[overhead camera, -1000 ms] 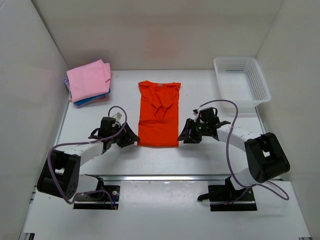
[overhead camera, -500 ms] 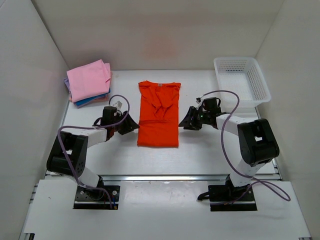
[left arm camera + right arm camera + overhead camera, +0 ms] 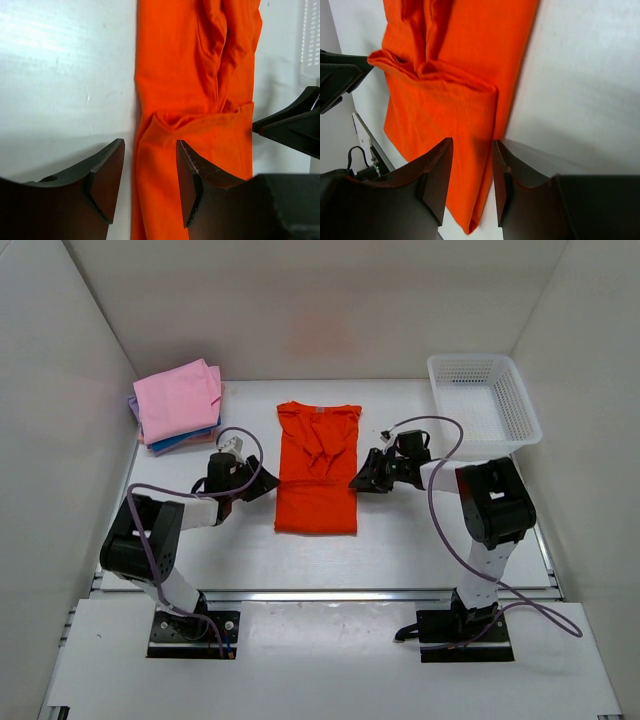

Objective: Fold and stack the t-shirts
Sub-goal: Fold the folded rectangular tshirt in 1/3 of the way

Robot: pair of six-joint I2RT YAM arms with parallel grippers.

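The orange t-shirt's folded-up hem (image 3: pixel 172 124) is buckled and gaping across the t-shirt. My left gripper should grab the hem's corner (image 3: pixel 282 482) and unfold the hem together with my right gripper.
The bright orange t-shirt (image 3: pixel 316 470) lies flat mid-table, sides folded in to a long strip, collar at the far end. My left gripper (image 3: pixel 263 483) is open at the strip's left edge. In the left wrist view the orange cloth (image 3: pixel 200 75) runs between the spread fingers (image 3: pixel 107 175) of that gripper (image 3: pixel 150 170). My right gripper (image 3: pixel 361 480) is open at the right edge. In the right wrist view the cloth edge (image 3: pixel 450 75) lies between the jaws of that gripper (image 3: pixel 472 175). Folded pink, blue and purple shirts (image 3: pixel 178 403) are stacked at the far left.
A white mesh basket (image 3: pixel 484 406) stands at the far right. White walls close in the table on the left, right and back. Each wrist view shows the other gripper across the shirt: the right one (image 3: pixel 295 122) and the left one (image 3: pixel 337 80).
Both grippers have moved away from the arm bases along the shirt's sides and closed in on its edges at mid-length. The shirt has not moved.
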